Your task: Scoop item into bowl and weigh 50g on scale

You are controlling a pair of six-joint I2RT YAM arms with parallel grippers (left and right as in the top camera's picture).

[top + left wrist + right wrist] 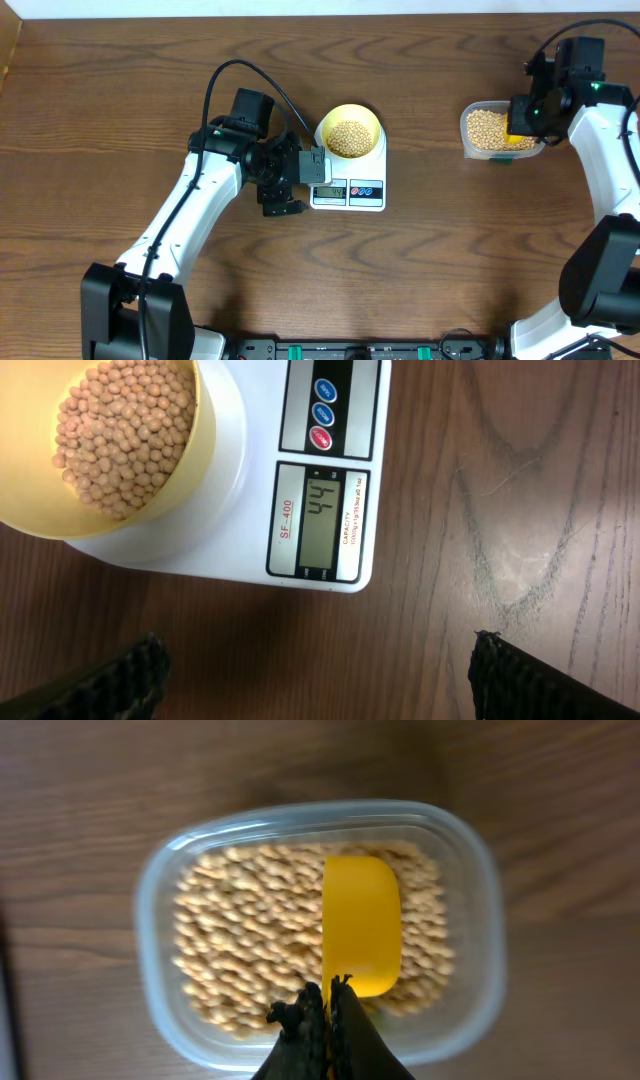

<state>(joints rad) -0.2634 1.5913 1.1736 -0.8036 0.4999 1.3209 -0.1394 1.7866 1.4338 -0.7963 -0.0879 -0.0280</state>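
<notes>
The yellow scoop is pointing steeply down into the beans in the clear tub. My right gripper should tilt the scoop level before it takes beans to the pale-yellow bowl.
The pale-yellow bowl holds tan beans and stands on the white scale. In the left wrist view the bowl sits at the top left and the scale's display reads 44. My left gripper is open and empty over bare table just left of the scale. My right gripper is shut on the handle of a bright yellow scoop. The scoop lies over the beans in the clear tub.
The clear plastic tub of beans stands at the far right of the wooden table, apart from the scale. Black cables run from the left arm. The arm bases stand along the front edge.
</notes>
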